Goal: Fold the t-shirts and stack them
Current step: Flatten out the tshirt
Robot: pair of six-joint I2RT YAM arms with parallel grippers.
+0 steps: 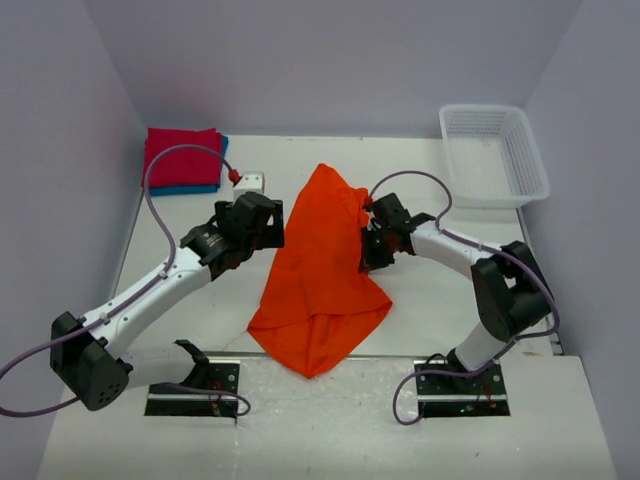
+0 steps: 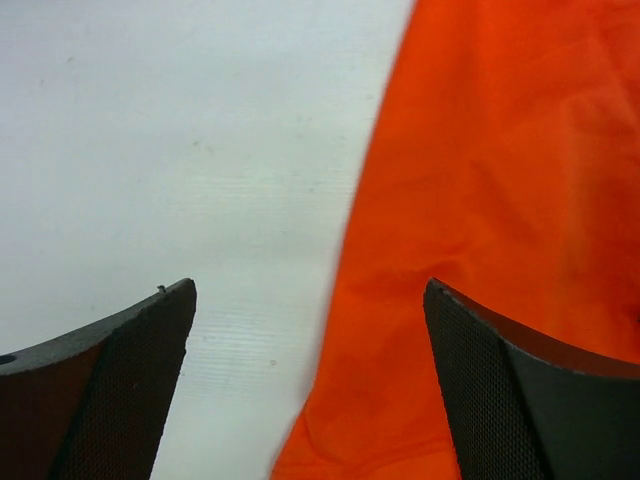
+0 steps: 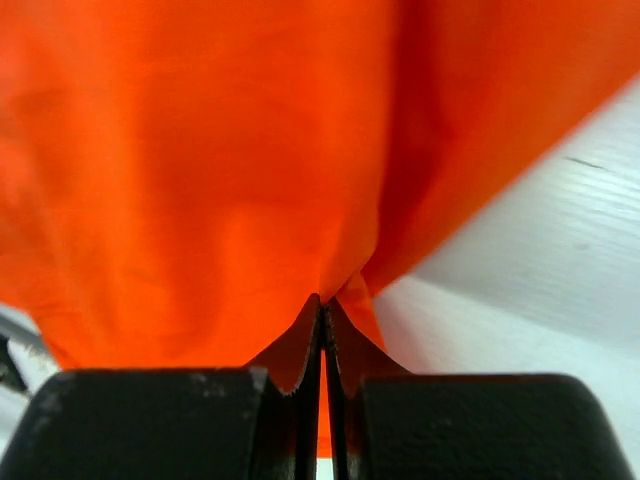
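I can see the upper layer's hem (image 1: 322, 315) lying loose while my right gripper pinches the crumpled orange t-shirt at one edge, so next my left gripper grabs that hem's corner (image 1: 388, 301) as well.
The orange t-shirt (image 1: 318, 275) lies crumpled in the middle of the table, its upper part lifted. My right gripper (image 1: 366, 236) is shut on its right edge; the right wrist view shows the cloth (image 3: 200, 160) pinched between the closed jaws (image 3: 322, 318). My left gripper (image 1: 272, 222) is open at the shirt's left edge; in the left wrist view the orange cloth (image 2: 500, 200) lies under the right finger (image 2: 520, 390) and bare table under the left. The red t-shirt (image 1: 181, 156) lies folded on the blue t-shirt (image 1: 200, 188) at the far left.
A white mesh basket (image 1: 493, 152) stands at the far right corner. A small white piece with a red tip (image 1: 247, 181) is part of my left arm's wrist. Purple walls close in the table.
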